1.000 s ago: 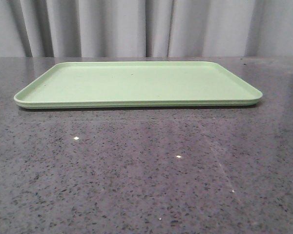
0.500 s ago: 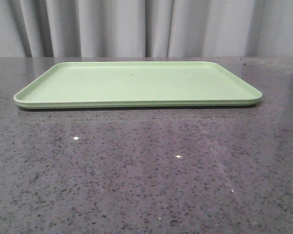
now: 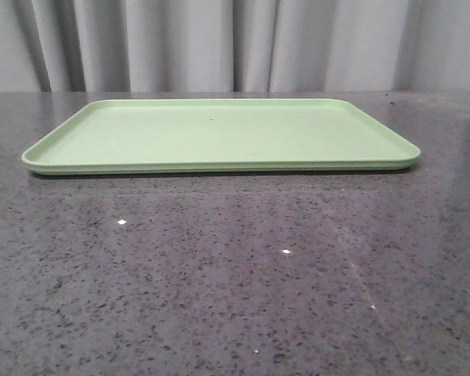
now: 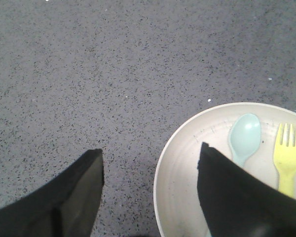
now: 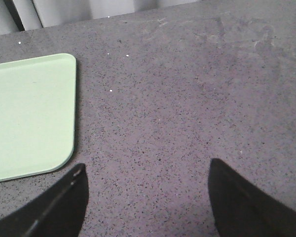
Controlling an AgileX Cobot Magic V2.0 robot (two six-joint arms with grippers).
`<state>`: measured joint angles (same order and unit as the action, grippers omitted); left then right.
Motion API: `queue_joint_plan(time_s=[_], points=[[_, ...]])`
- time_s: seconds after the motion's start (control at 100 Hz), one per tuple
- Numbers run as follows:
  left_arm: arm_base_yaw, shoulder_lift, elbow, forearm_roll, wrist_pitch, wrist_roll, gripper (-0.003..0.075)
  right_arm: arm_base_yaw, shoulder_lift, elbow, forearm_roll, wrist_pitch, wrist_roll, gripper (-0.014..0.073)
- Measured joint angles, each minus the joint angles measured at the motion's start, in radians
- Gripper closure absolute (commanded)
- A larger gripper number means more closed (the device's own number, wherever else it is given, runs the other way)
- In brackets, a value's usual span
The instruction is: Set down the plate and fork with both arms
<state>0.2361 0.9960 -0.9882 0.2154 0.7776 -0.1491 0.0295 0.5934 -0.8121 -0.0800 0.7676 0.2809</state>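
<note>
I expect the yellow fork (image 4: 287, 161) and the pale blue spoon to move along with the pale cream plate when I carry it, because both lie inside its rim (image 4: 160, 168).
In the left wrist view the pale cream plate (image 4: 187, 173) lies on the dark speckled table with the yellow fork (image 4: 286, 160) and a pale blue spoon (image 4: 244, 138) on it. My left gripper (image 4: 150, 158) is open, its jaws astride the plate's near rim: one finger above bare table, the other above the plate's inside. My right gripper (image 5: 147, 170) is open and empty above bare table beside a corner of the light-green tray (image 5: 24, 113). Neither gripper, the plate nor the fork shows in the front view.
The light-green tray (image 3: 219, 133) lies flat and bare at the table's far middle in the front view. Grey curtains hang behind the table. The dark speckled tabletop (image 3: 235, 274) stretches in front of the tray.
</note>
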Motion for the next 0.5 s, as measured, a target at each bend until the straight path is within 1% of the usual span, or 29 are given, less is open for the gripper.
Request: queue_joint_plan(time_s=[0.17,0.23,0.36,0.5], points=[[0.028,0.147,-0.117,-0.015,0.097,0.002,0.0302,0.000,0.000,0.000,0.000,0.000,0.000,0.0074],[0.044,0.192,-0.143,-0.029,0.131,0.024,0.0302,0.000,0.000,0.000,0.000,0.002,0.000,0.0074],[0.076,0.289,-0.171,-0.078,0.217,0.083,0.0302,0.000,0.000,0.000,0.000,0.008,0.000,0.0074],[0.090,0.366,-0.174,-0.116,0.250,0.108,0.0302,0.000,0.000,0.000,0.000,0.010,0.000,0.0074]])
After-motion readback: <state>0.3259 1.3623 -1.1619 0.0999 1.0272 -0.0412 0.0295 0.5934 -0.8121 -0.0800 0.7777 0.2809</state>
